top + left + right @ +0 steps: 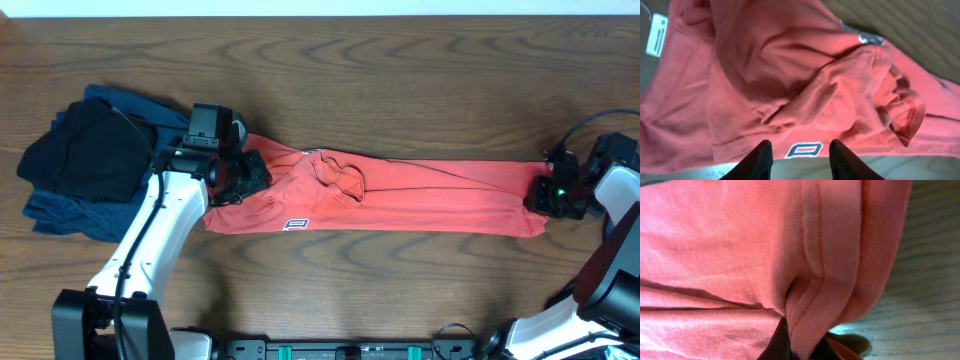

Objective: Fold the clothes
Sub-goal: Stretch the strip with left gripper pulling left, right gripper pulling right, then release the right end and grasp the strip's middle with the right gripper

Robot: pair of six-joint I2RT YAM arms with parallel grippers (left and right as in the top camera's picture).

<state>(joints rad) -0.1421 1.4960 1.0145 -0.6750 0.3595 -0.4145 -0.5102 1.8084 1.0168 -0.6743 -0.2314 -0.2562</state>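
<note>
The T-shirt is stretched out straight up to the hemmed fold in my right gripper (533,182). Next, I bring that fold back over the T-shirt (388,195) toward its bunched part.
The clothes here are chiefly a coral-red T-shirt (420,195), lying as a long strip across the table. Its white print (295,224) sits at the front edge, and its white label (657,34) shows in the left wrist view. My left gripper (252,180) hovers over the shirt's bunched left end. It is open (800,143), with the red fabric, its print (804,150) and bare table showing between its fingers. My right gripper (541,195) is at the shirt's right end, shut (800,347) on a hemmed fold of the red fabric (815,295).
A heap of dark garments lies at the far left, a black piece (80,150) on top of navy ones (60,212), just beside my left arm. The wooden table (400,80) stretches behind and in front of the shirt.
</note>
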